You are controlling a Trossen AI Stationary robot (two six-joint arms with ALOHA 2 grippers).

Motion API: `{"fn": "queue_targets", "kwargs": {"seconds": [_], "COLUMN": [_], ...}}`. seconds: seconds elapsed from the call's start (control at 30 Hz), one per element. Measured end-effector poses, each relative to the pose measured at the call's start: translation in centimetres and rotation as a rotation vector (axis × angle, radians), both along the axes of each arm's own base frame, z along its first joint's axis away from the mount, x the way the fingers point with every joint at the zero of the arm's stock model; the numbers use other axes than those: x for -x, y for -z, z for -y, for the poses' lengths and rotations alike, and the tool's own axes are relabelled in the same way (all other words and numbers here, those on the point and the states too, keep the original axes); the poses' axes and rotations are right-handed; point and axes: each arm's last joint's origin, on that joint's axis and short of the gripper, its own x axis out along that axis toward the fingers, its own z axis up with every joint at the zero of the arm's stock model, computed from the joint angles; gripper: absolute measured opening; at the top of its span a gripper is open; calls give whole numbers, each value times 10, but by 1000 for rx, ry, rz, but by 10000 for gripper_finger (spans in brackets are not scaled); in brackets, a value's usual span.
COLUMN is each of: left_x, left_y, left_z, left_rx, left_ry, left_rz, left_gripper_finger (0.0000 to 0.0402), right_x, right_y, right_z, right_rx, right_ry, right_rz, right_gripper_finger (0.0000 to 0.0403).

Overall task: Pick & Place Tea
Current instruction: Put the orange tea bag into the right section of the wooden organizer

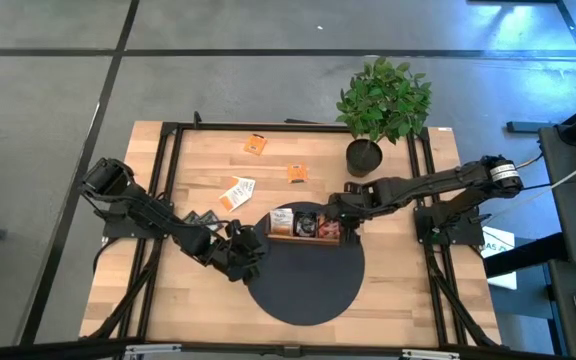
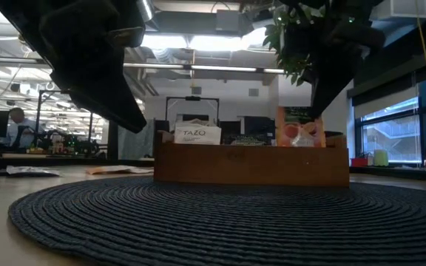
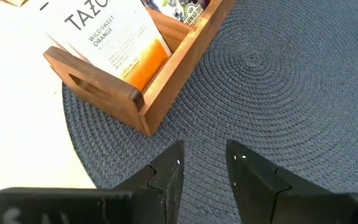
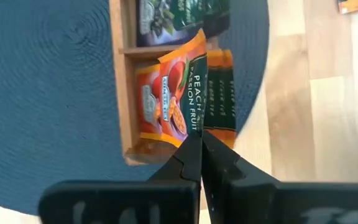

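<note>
The robot's right gripper has the orange peach sachet's lower part [image 4: 174, 119] inside the tray's compartment [image 4: 149, 147] beside the dark green sachet, so it should keep going down until the peach sachet settles.
The brown wooden tray [image 1: 303, 240] sits on a round dark mat [image 1: 303, 290]. A white-and-orange sachet [image 3: 114, 37] stands in its left compartment and dark sachets [image 4: 179, 18] fill the middle one. My right gripper [image 4: 201, 146] hangs over the tray's right end, shut on an orange peach sachet [image 4: 179, 93]. My left gripper [image 3: 204, 158] is open and holds nothing; it hovers over the mat near the tray's left end [image 3: 98, 81]. More sachets lie flat on the table: orange ones [image 1: 256, 144] [image 1: 296, 173], white-and-orange ones [image 1: 236, 192] and black ones [image 1: 203, 217]. My right gripper pinches the orange peach sachet by its upper edge [image 4: 190, 129] between the two fingers, coming from above and slanting in from the table's right. The sachet stands roughly upright below the fingers [image 2: 298, 131], its lower part down inside the tray's right compartment beside a dark green sachet [image 4: 219, 87].
A potted plant [image 1: 380, 110] stands at the table's far right, just behind my right arm. Bare wood lies at the table's near left and near right, beside the mat. In the low view a person [image 2: 17, 129] sits far off in the room.
</note>
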Motion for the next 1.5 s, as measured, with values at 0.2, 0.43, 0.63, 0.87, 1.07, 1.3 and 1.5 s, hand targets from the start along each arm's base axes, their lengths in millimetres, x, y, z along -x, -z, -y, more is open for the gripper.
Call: {"fn": "queue_targets", "kwargs": {"seconds": [0.2, 0.43, 0.63, 0.87, 1.07, 1.3, 1.5], "left_x": [0, 0, 0, 0, 0, 0, 4], "left_y": [0, 0, 0, 0, 0, 0, -6], "left_z": [0, 0, 0, 0, 0, 0, -6], "left_rx": [-5, -19, -30, -30, -30, 6, 48], "left_ry": [4, 18, 29, 30, 30, -10, -89], "left_rz": [-2, -6, -10, -10, -10, 3, 10], "left_gripper_finger": [115, 113, 115, 115, 113, 114, 114], "right_x": [1, 7, 6, 6, 6, 4, 4], "right_y": [12, 25, 28, 28, 28, 19, 11], "right_z": [-6, -11, -11, -11, -11, -11, -11], "right_rx": [-32, -59, -77, -76, -76, -84, -77], "right_ry": [20, 27, 20, 19, 20, 46, 76], "right_rz": [23, 7, 30, 30, 26, 26, 2], "right_gripper_finger": [7, 7, 7, 9, 49, 105, 118]}}
